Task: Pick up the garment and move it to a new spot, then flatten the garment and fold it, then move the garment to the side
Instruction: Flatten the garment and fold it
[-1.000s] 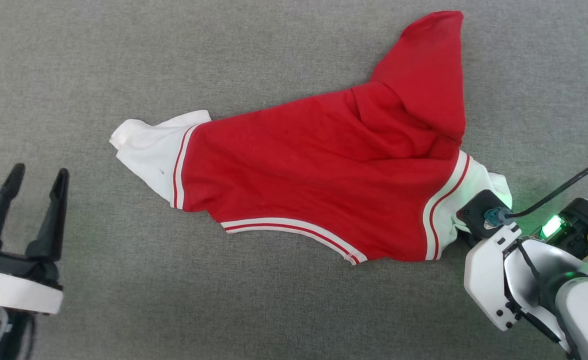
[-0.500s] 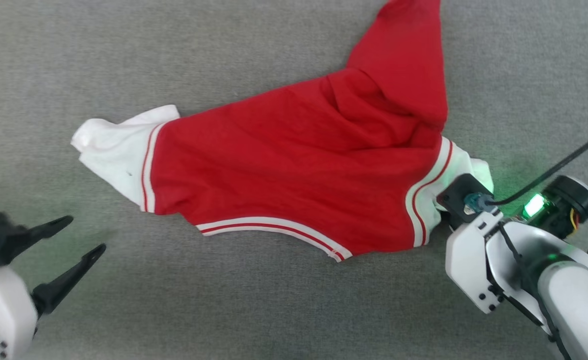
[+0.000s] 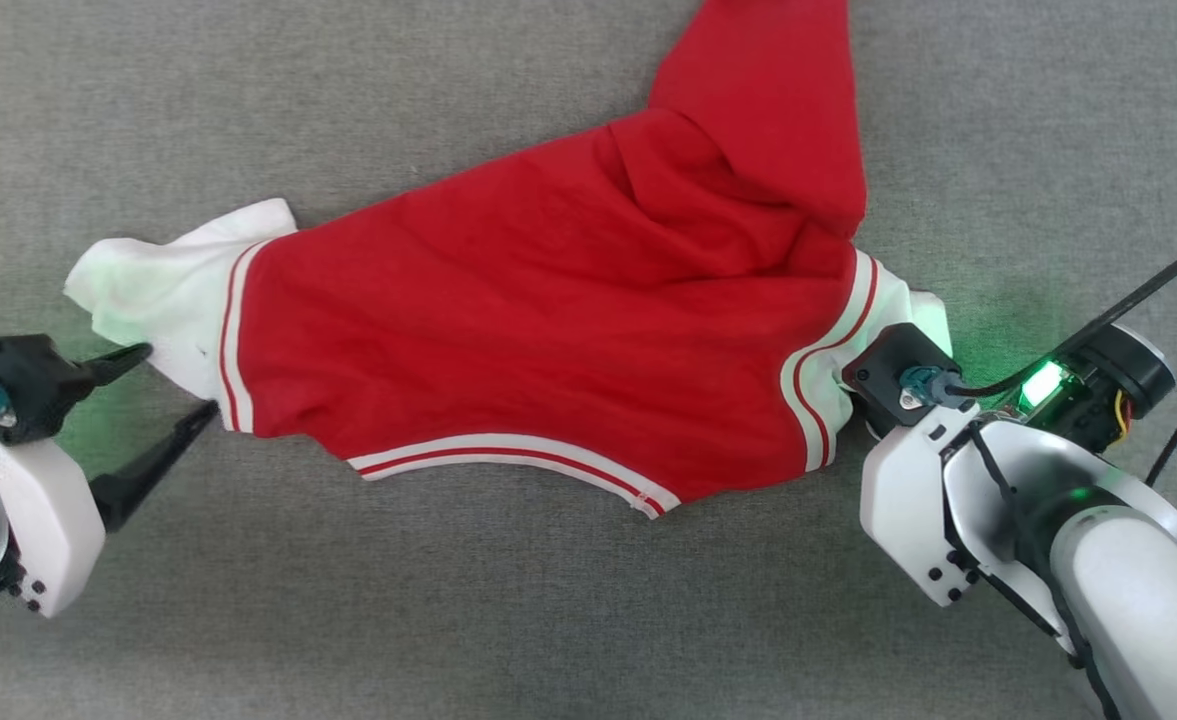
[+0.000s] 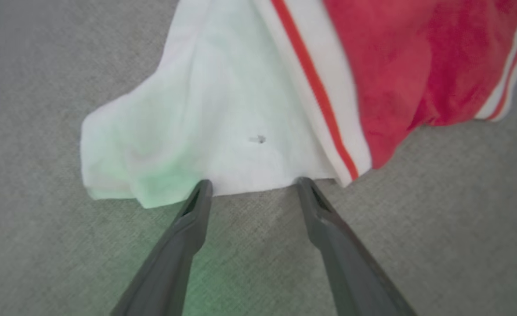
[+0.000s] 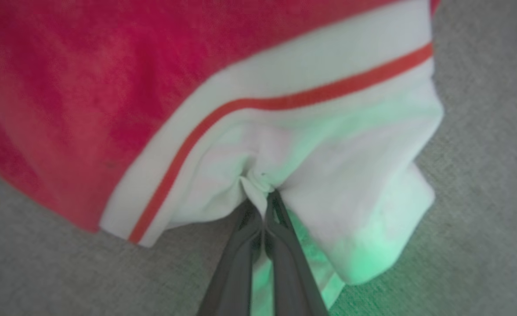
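My gripper will uncover letters hidden on the garment's bottom side when it lifts the white sleeves, because the garment [image 3: 536,324] shows a plain red side [image 3: 428,312] facing up.
The garment [image 3: 548,300] is a red jersey with white sleeves and lies spread on the grey surface, one red corner folded up at the top. No letters show on the side facing up. My left gripper [image 3: 180,380] is open, pointing right at the left white sleeve [image 3: 163,295]. Both fingertips hover over that sleeve's [image 4: 223,109] lower edge. My right gripper [image 5: 265,199] is shut on a pinch of the right white sleeve [image 5: 328,166]. From the head camera, my right wrist [image 3: 903,380] covers those fingers.
Grey carpet-like fabric [image 3: 448,620] lies all around the garment. A black cable [image 3: 1128,310] runs from my right wrist toward the right edge. The garment's folded corner [image 3: 758,90] reaches the top edge of the head view.
The head view has shifted. My left gripper turned from pointing up to pointing right and came up to the left sleeve's edge. My right gripper kept its hold on the right sleeve.
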Motion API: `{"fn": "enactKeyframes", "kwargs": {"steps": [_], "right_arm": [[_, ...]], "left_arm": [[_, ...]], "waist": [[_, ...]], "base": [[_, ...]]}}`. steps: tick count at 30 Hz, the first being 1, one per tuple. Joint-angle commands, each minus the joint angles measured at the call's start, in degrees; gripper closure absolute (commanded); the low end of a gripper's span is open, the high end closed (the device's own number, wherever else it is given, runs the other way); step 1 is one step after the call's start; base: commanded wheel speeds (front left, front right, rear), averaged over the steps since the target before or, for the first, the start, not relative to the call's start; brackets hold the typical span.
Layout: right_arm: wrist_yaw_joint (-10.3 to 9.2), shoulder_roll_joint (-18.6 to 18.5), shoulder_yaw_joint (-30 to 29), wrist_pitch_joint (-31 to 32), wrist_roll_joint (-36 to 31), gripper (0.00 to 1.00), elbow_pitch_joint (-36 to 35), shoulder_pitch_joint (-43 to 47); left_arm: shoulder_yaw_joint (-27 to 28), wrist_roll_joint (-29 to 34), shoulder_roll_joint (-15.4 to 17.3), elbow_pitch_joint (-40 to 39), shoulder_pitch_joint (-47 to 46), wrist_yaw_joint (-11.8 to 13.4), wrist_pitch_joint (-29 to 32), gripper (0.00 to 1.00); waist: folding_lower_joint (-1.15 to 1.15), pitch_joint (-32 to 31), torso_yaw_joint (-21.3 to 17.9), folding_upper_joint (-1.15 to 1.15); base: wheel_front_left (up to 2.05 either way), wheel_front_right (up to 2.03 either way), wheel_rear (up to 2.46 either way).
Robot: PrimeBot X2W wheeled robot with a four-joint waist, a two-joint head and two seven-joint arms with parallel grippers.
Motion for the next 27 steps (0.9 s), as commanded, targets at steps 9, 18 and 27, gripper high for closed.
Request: {"fn": "enactKeyframes", "kwargs": {"steps": [9,18,27], "right_arm": [[-0.47,1.9,0.9,1.4,-2.2,1.00,5.3,0.5],[-0.46,3.3,1.0,0.7,-2.9,1.00,5.5,-0.2],[-0.46,3.9,-0.6,-1.9,-2.5,1.00,4.7,1.4]], "left_arm": [[-0.7,1.8,-1.1,0.3,1.8,0.1,3.0,0.00],[-1.0,-1.1,-2.7,1.7,1.6,0.2,4.5,1.00],[-0.8,-4.6,-2.1,2.0,1.8,0.1,2.2,1.00]], "waist": [[0.00,2.1,-1.4,-0.01],[0.00,2.9,-2.6,-0.01],[0.00,0.7,-3.4,-0.01]], "base": [[0.00,0.00,0.00],[0.00,0.00,0.00],[0.00,0.00,0.00]]}}
